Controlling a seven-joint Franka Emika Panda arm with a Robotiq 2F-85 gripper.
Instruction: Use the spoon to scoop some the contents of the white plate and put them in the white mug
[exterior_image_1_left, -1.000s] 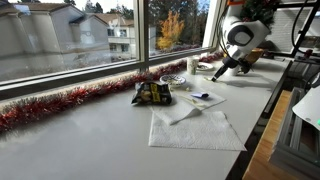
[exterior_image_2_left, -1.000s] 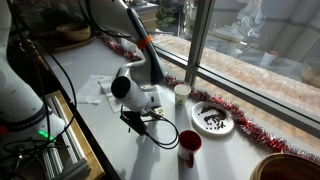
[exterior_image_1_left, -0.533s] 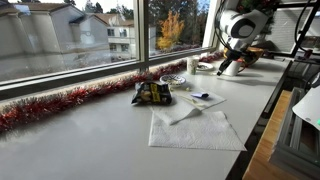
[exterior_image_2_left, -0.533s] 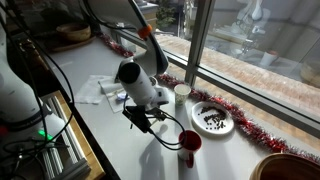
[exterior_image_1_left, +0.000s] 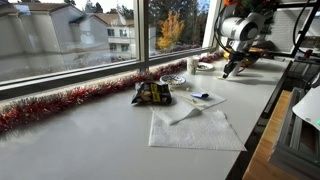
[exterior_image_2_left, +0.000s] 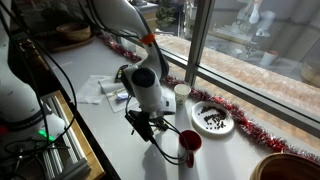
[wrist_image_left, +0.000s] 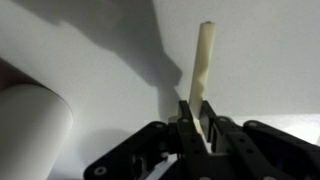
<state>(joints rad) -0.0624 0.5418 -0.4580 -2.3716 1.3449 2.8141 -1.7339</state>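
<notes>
I should swing the spoon toward the window and over the plate's contents (exterior_image_2_left: 213, 117), because my gripper is holding it over the open counter (exterior_image_2_left: 150, 158), away from the white plate.
My gripper (wrist_image_left: 200, 110) is shut on the pale cream spoon handle (wrist_image_left: 203, 55), which sticks out over the white counter in the wrist view; the spoon's bowl is hidden. In an exterior view the gripper (exterior_image_2_left: 150, 125) hangs low over the counter, left of the white plate (exterior_image_2_left: 228, 127) with its scattered black bits (exterior_image_2_left: 212, 121). The white mug (exterior_image_2_left: 181, 93) stands upright just behind the gripper, near the window. In an exterior view the gripper (exterior_image_1_left: 232, 66) is at the far end of the counter.
A red mug (exterior_image_2_left: 188, 147) stands close in front of the plate. A golden-brown bowl (exterior_image_2_left: 285, 168) is at the counter's end. Red tinsel (exterior_image_1_left: 60, 103) runs along the window sill. A snack bag (exterior_image_1_left: 152, 93) and white napkins (exterior_image_1_left: 195, 128) lie mid-counter. A pale rounded object (wrist_image_left: 30, 125) is beside the gripper.
The arm has swung along the counter toward the plate and red mug, with the gripper turning. It has kept hold of the spoon throughout.
</notes>
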